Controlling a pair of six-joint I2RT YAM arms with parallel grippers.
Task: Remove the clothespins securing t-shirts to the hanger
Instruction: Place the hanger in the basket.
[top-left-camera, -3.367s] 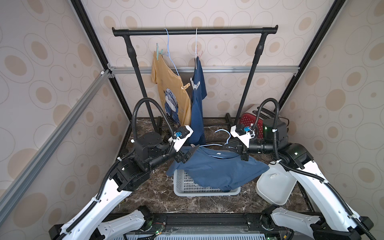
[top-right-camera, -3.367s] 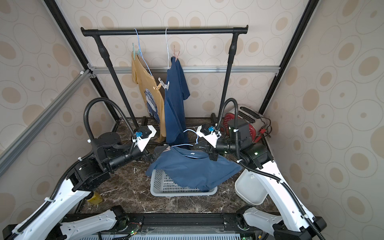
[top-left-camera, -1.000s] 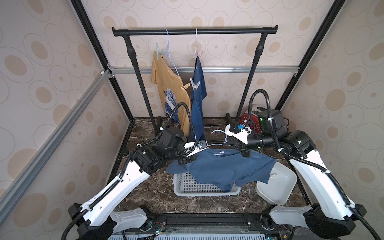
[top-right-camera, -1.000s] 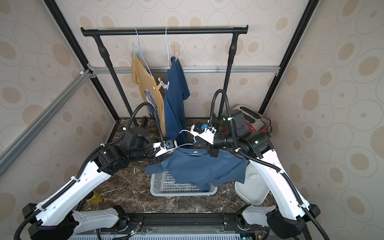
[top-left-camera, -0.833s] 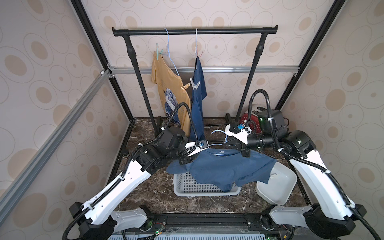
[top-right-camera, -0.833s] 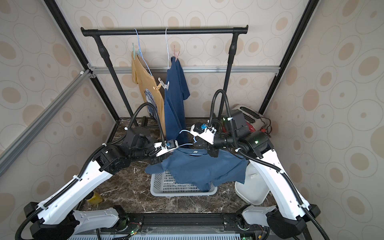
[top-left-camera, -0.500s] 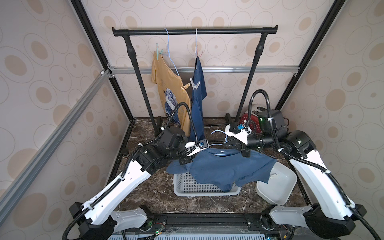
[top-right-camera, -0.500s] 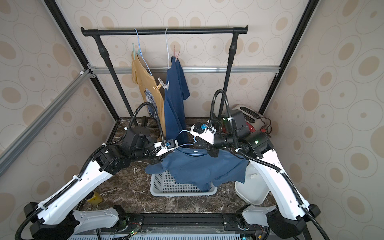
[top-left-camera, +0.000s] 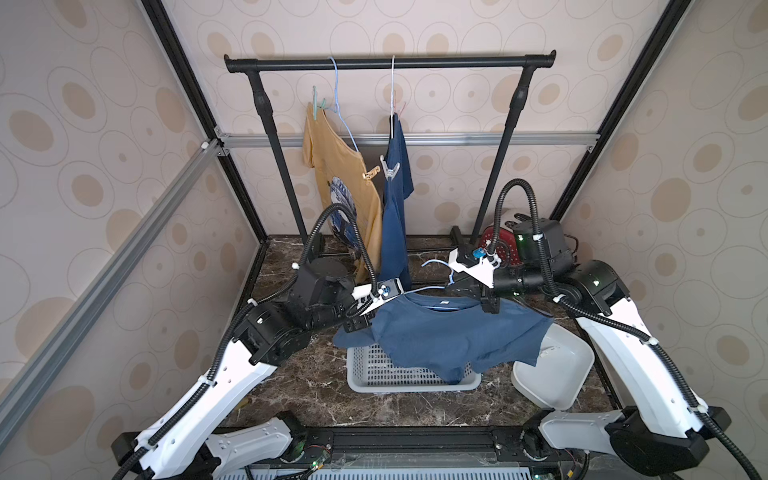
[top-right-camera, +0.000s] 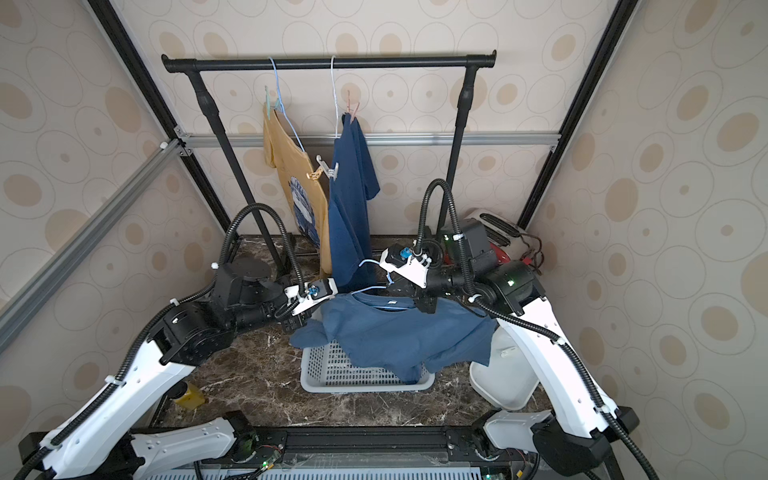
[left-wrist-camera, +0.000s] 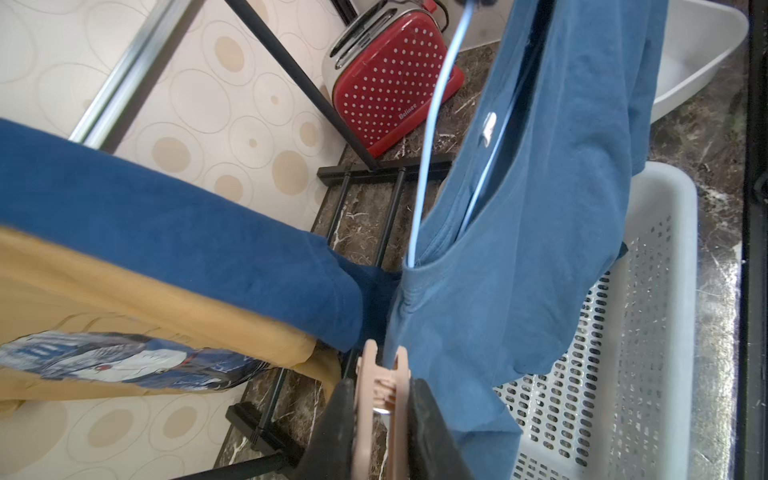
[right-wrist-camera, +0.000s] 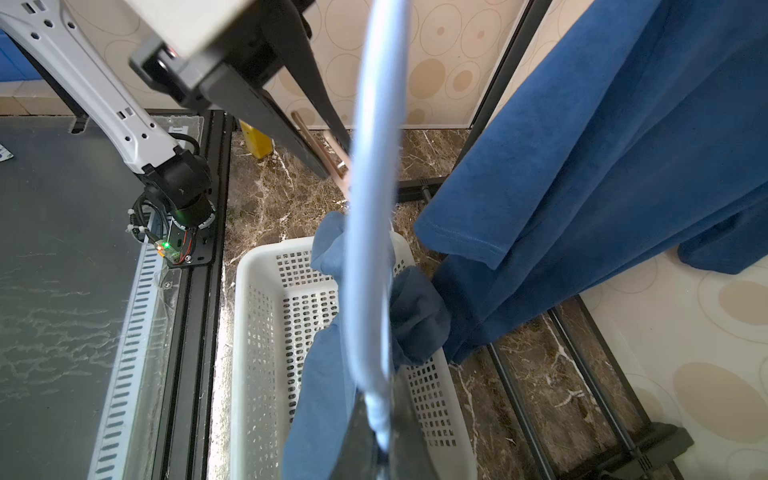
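Note:
The white bin (top-left-camera: 556, 372) is far from the left gripper and the right gripper has the hanger, so the robot should lay the shirt in the basket (top-left-camera: 404, 375) and pass the clothespin over.
A medium blue t-shirt (top-left-camera: 449, 336) hangs from a light blue hanger (left-wrist-camera: 432, 124) above the basket. My right gripper (right-wrist-camera: 380, 440) is shut on that hanger's wire. My left gripper (left-wrist-camera: 381, 395) is shut on a pinkish-tan clothespin (left-wrist-camera: 365, 374) near the shirt's shoulder edge, with nothing between the pin's prongs. On the rack hang a mustard-yellow t-shirt (top-left-camera: 336, 166) and a navy t-shirt (top-left-camera: 395, 224). Clipped to them are a teal clothespin (top-left-camera: 318, 102), a yellow clothespin (top-left-camera: 371, 172), a white clothespin (top-left-camera: 388, 166) and a pink clothespin (top-right-camera: 351, 106).
A white perforated basket (top-left-camera: 374, 374) stands under the held shirt. A white bin (top-left-camera: 557, 370) lies to its right, and a red dotted toaster (left-wrist-camera: 395, 83) stands at the back right. The black rack (top-left-camera: 390, 63) spans the back. A small yellow object (top-right-camera: 189, 395) lies front left.
My left gripper's jaws have closed on the pinkish-tan clothespin. Since the earliest frames the left arm has drawn back left from the shirt's shoulder and the right arm has held the hanger nearly still.

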